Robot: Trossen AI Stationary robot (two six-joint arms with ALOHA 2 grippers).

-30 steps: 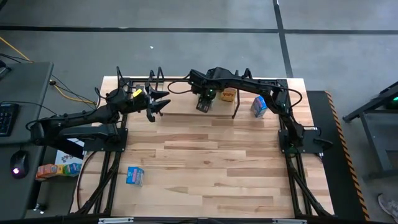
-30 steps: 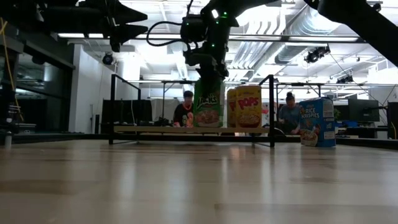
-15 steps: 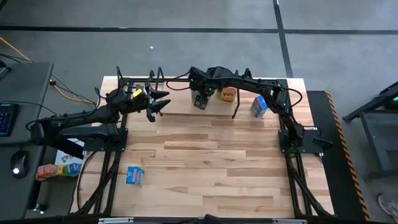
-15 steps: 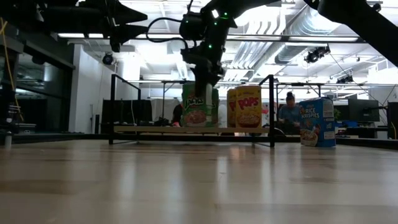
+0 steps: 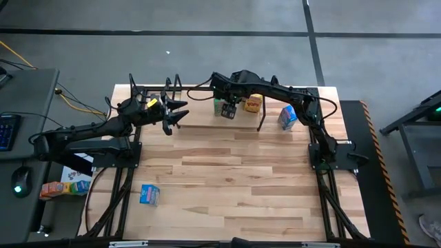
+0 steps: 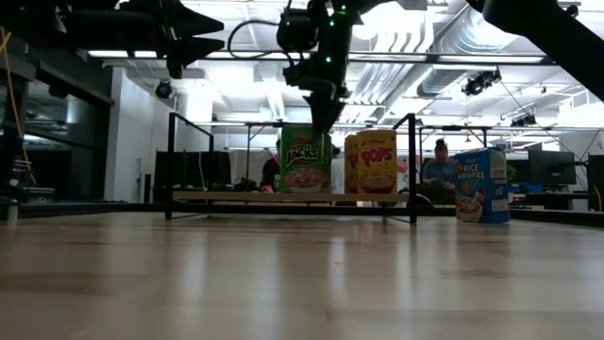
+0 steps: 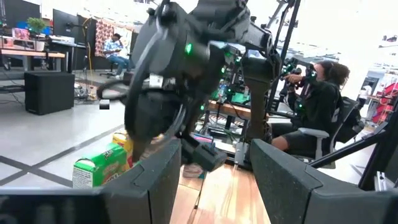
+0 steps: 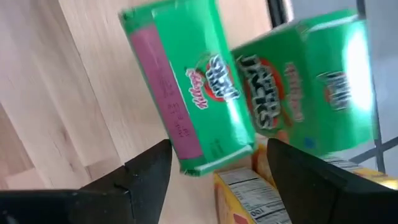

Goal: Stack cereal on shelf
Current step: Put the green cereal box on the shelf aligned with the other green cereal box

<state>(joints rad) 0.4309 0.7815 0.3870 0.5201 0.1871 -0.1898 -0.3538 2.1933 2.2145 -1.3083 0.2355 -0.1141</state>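
Observation:
I expect the front yellow-orange box (image 5: pixel 253 103) to slide upright toward the green box when I push it, because it stands flat on the shelf plank (image 5: pixel 241 122).
A green cereal box (image 6: pixel 305 161) stands upright on the shelf plank (image 6: pixel 236 196), close beside a yellow-orange box (image 6: pixel 376 162). From above the green box (image 5: pixel 226 109) and the yellow-orange one (image 5: pixel 253 103) sit side by side. My right gripper (image 6: pixel 326 115) (image 5: pixel 228 101) hovers just above the green box, open and apart from it. Its wrist view (image 8: pixel 219 147) shows two green boxes, the nearer one (image 8: pixel 186 93) and a second (image 8: pixel 305 93), with the yellow-orange box (image 8: pixel 249 196) beside them. My left gripper (image 5: pixel 180 114) (image 7: pixel 214 146) waits open, in the air over the shelf's left part.
One blue cereal box (image 5: pixel 286 117) (image 6: pixel 481 184) stands on the table right of the shelf's black upright (image 6: pixel 412 165). Another blue box (image 5: pixel 149 194) lies near the table's near-left corner. More boxes (image 5: pixel 58 187) sit off the table. People sit in the room behind.
My right gripper carried the green box a little toward the table's left, lowered it onto the shelf plank beside the yellow-orange box, then let go and rose. The box, tilted in the hold before, now stands upright on its own.

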